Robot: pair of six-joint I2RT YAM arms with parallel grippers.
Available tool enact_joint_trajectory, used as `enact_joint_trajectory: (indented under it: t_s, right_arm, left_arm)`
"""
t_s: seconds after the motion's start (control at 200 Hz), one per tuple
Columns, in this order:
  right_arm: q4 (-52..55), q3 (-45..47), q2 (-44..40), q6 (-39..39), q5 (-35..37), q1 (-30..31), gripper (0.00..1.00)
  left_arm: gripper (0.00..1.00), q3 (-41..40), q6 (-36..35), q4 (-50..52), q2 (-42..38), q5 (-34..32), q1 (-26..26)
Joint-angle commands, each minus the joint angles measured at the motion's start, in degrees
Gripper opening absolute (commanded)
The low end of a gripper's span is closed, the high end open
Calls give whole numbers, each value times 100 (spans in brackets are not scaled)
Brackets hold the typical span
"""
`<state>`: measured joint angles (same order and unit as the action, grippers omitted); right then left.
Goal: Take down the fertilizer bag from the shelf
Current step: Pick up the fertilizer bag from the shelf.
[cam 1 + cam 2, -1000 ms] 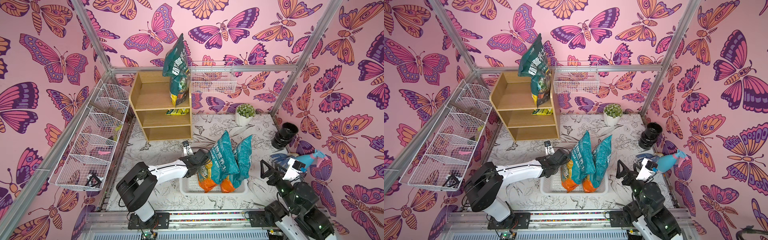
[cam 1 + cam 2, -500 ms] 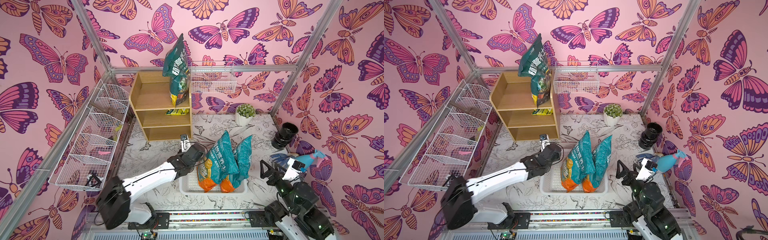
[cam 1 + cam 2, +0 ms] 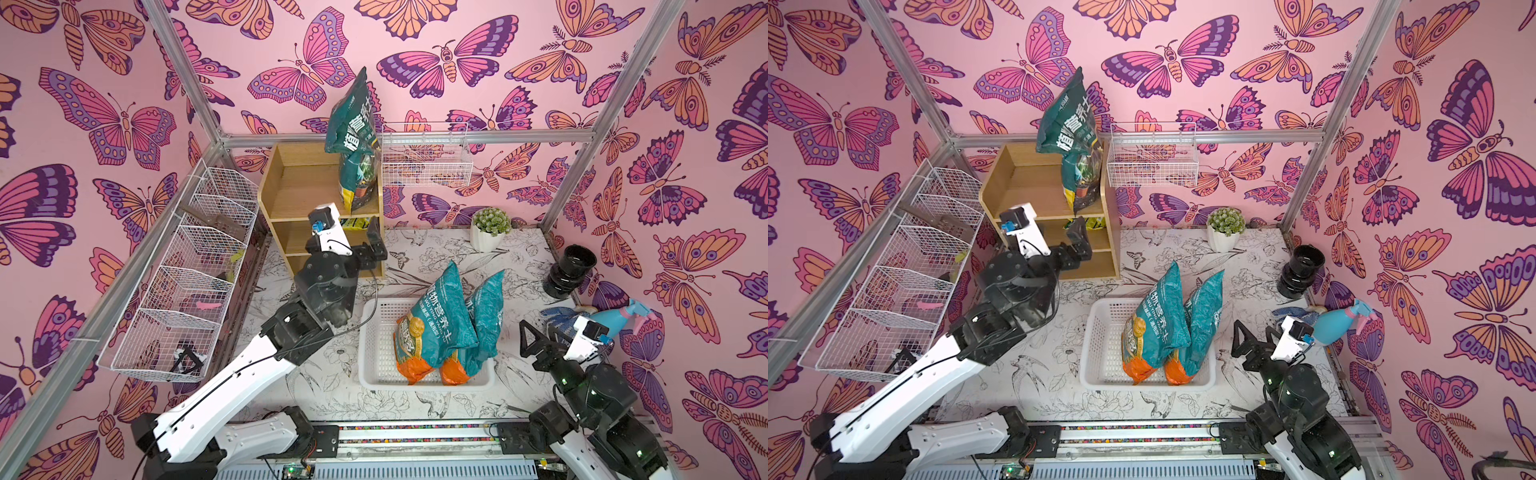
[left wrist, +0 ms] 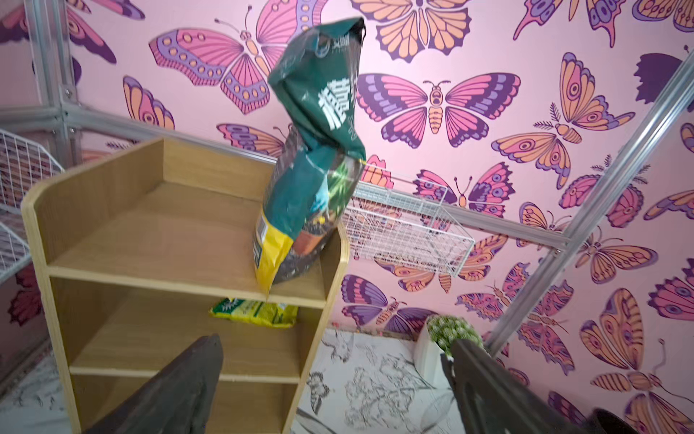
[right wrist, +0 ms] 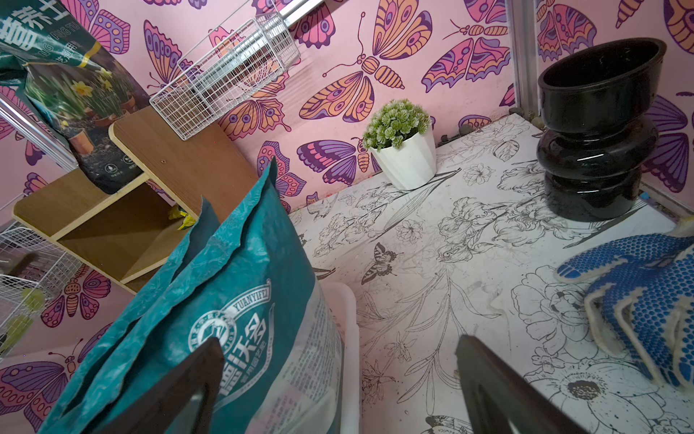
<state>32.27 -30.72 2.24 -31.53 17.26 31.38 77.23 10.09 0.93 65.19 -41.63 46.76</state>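
My left gripper's open fingers are in line with the fertilizer bag (image 3: 358,164), which stands free at the shelf's front edge (image 3: 353,209). I should go on moving toward the bag before the fingers grip it.
A tall dark green fertilizer bag (image 3: 353,137) (image 3: 1067,124) (image 4: 319,150) stands upright at the right end of the top tier of the light-wood shelf (image 3: 291,195) (image 4: 150,233). A flat yellow-green packet (image 4: 255,312) lies on the middle tier. My left gripper (image 3: 359,241) (image 4: 335,342) hangs open and empty in front of the shelf's right side, below the bag and apart from it. Two teal bags (image 3: 440,316) (image 5: 225,300) lean in a white basket (image 3: 415,384). My right gripper (image 3: 538,332) (image 5: 338,340) is open and empty, to the right of that basket.
A row of white wire baskets (image 3: 187,282) lines the left wall and one more (image 3: 428,166) hangs on the back wall beside the shelf. A potted plant (image 3: 490,222), a black vase (image 3: 571,270), blue gloves (image 5: 638,282) and a blue spray bottle (image 3: 623,316) stand along the back and right.
My left gripper has let go of the front teal bag in the basket, opened wide, and risen back toward the shelf. The right arm has not moved.
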Motion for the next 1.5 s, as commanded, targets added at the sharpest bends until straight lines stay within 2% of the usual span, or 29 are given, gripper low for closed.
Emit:
enact_joint_trajectory:
  t_s: [0.0,0.105,0.27,0.461,0.696,0.726,0.781,0.806,0.851,0.896,0.966,1.147,1.372,1.497]
  right_arm:
    - [-126,70,-39,67,-48,35,99]
    - [-168,118,-31,85,-36,35,99]
    - [-239,172,-22,85,-101,35,99]
    - [-265,180,13,93,-122,35,99]
    - [-387,226,85,103,-163,35,99]
    - [-405,231,112,111,-174,41,99]
    - [-426,233,173,112,-194,35,99]
    - [-430,233,194,121,-191,40,99]
    - [-445,233,232,121,-196,35,99]
    - [-446,233,258,129,-202,35,99]
    - [-438,224,272,129,-211,36,99]
    - [-413,224,202,129,-215,41,99]
    - [-410,208,189,127,-176,42,99]
    - [-401,172,198,121,-151,35,99]
  left_arm:
    - [100,488,-1004,-273,432,446,-246]
    - [100,1023,-1290,-353,970,535,-484]
    - [100,1733,-1868,-480,1695,194,-772]
    - [100,2780,-1963,-405,2525,259,-1321]
    - [100,4073,-2443,-23,3415,175,-1664]
    - [95,4171,-2456,-14,3483,163,-1698]
    - [79,4315,-2370,37,3572,211,-1760]
    - [68,4417,-2256,138,3592,296,-1802]
    - [43,4590,-1958,377,3618,416,-1873]
    - [21,4702,-1651,549,3603,514,-1928]
    - [0,4673,-1415,576,3480,653,-1943]
    - [0,4414,-962,610,2947,652,-1943]
    - [1,4115,-500,818,1984,1074,-1926]
    - [1,4130,-473,963,1473,971,-1626]
